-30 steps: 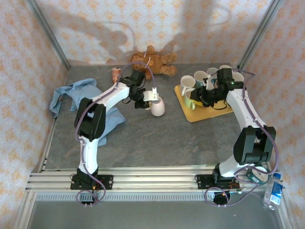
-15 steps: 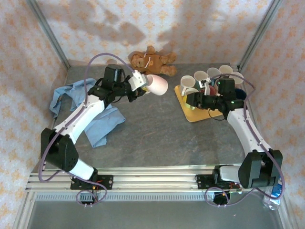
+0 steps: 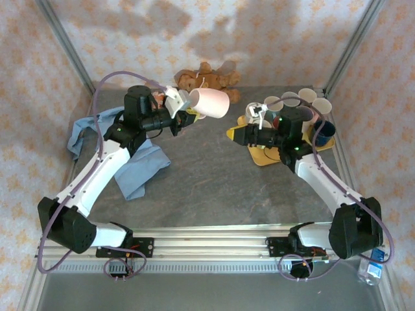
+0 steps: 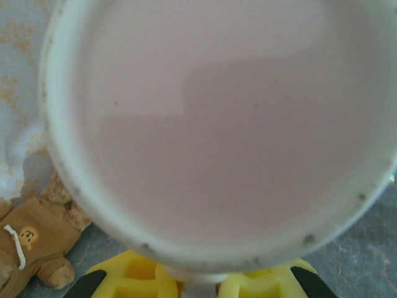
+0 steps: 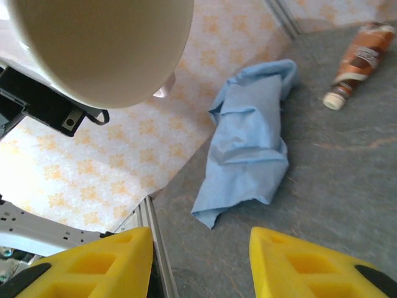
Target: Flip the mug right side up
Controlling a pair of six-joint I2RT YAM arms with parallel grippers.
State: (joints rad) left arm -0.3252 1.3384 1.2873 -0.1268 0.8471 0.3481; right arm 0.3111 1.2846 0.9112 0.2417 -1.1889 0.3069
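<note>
My right gripper keeps moving toward the free part of the mug's handle (image 5: 165, 87) until it closes there, because the pink mug's opening (image 5: 105, 49) faces it while it is open.
The pink mug (image 3: 211, 102) hangs in the air above the back of the table, lying on its side with its mouth to the right. My left gripper (image 3: 183, 103) is shut on its handle, from the base side. In the left wrist view the mug (image 4: 217, 124) looms close and a white part of it sits pinched between the yellow fingers (image 4: 133, 279). My right gripper (image 3: 237, 134) stands open and empty over the tray's left edge, pointing left toward the mug. The mug's open mouth and pale inside show at the top left of the right wrist view, above the open right gripper (image 5: 198, 261).
A yellow tray (image 3: 266, 157) at the right holds several upright mugs (image 3: 285, 103). A teddy bear (image 3: 207, 79) lies at the back wall. A blue cloth (image 3: 139, 162) covers the left side, with a small brown bottle (image 3: 155, 98) behind it. Patterned walls enclose the table.
The left arm has lifted the mug off the table and swung it up and back, turning it onto its side. The right gripper has moved left off the tray.
</note>
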